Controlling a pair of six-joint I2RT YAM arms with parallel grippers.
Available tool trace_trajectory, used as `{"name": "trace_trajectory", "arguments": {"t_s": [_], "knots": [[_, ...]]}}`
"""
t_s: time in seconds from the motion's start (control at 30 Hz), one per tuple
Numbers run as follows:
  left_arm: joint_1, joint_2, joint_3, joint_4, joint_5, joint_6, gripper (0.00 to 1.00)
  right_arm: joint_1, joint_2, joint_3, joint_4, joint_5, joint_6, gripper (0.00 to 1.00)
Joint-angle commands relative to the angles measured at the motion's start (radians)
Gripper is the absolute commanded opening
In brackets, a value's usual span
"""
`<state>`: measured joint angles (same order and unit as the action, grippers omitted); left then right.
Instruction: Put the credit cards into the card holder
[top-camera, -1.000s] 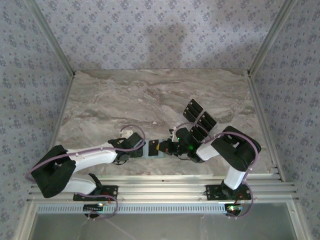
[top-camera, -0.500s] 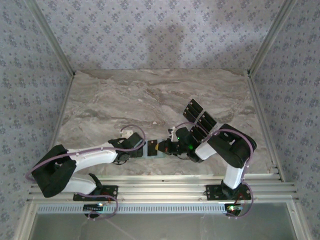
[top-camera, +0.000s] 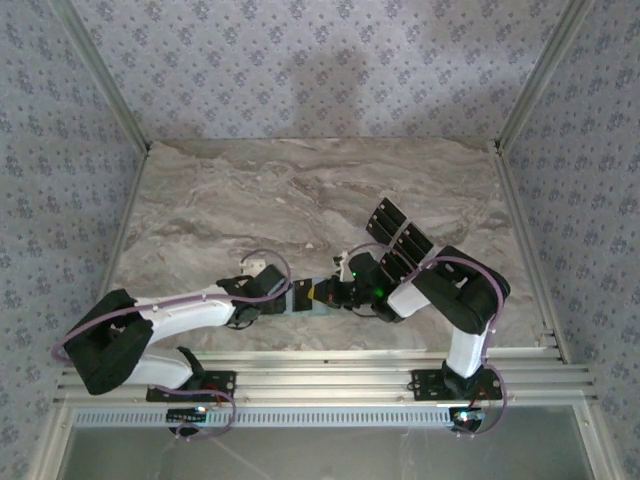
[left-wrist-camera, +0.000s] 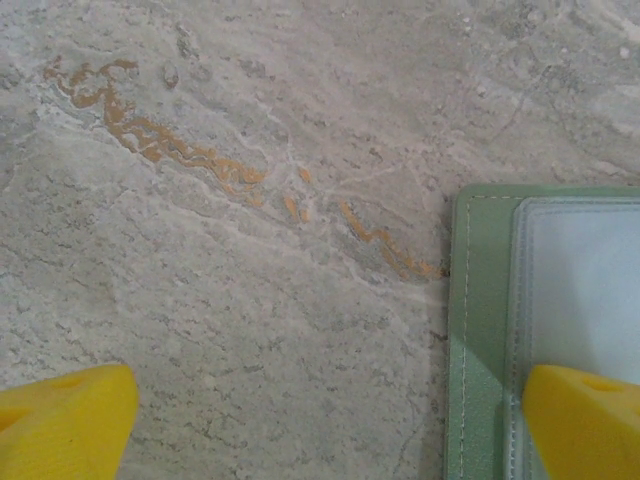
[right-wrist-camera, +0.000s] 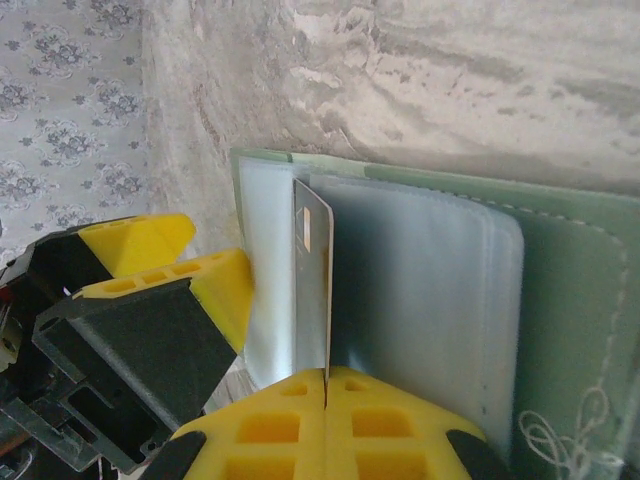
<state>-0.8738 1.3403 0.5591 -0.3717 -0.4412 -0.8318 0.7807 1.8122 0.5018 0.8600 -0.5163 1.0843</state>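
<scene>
My right gripper is holding the credit card, which stands tilted and is only partway in the sleeve (right-wrist-camera: 296, 285). It should let go of the card, then push its exposed edge (right-wrist-camera: 329, 285) in with closed fingers.
The pale green card holder (right-wrist-camera: 575, 300) lies open on the marble, its clear sleeves (right-wrist-camera: 420, 300) facing up. My right gripper (right-wrist-camera: 326, 383) is shut on one credit card (right-wrist-camera: 312, 260), held edge-on with its far end over the sleeves. My left gripper (left-wrist-camera: 320, 425) is open wide; one yellow fingertip (left-wrist-camera: 585, 420) rests on the card holder (left-wrist-camera: 480, 330), the other on bare table. From above, both grippers, left (top-camera: 288, 298) and right (top-camera: 332, 293), meet at the holder (top-camera: 303, 300). More black credit cards (top-camera: 412, 241) lie behind the right wrist.
The marble tabletop (top-camera: 250, 200) stretches open to the back and left. Patterned walls enclose it on three sides. A metal rail (top-camera: 330, 375) runs along the near edge by the arm bases.
The right arm has edged left, bringing the held card closer over the holder. The left arm has stayed in place, jaws still wide.
</scene>
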Motion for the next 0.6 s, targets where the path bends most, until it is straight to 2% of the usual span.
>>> {"name": "trace_trajectory", "arguments": {"t_s": [0.0,0.5,0.53,0.57], "knots": [[-0.007,0.033,-0.025,-0.054,-0.003,0.005,1.0,0.014,0.033,0.027,-0.045,-0.003,-0.011,0.0],[-0.007,0.029,-0.022,-0.056,-0.002,0.004,1.0,0.039,0.047,0.048,-0.074,0.011,-0.008,0.0],[-0.007,0.026,-0.019,-0.059,-0.001,0.006,1.0,0.037,0.038,0.049,-0.085,0.013,-0.011,0.01],[-0.007,0.021,-0.015,-0.064,-0.003,0.006,1.0,0.037,0.023,0.05,-0.1,0.017,-0.016,0.06]]}}
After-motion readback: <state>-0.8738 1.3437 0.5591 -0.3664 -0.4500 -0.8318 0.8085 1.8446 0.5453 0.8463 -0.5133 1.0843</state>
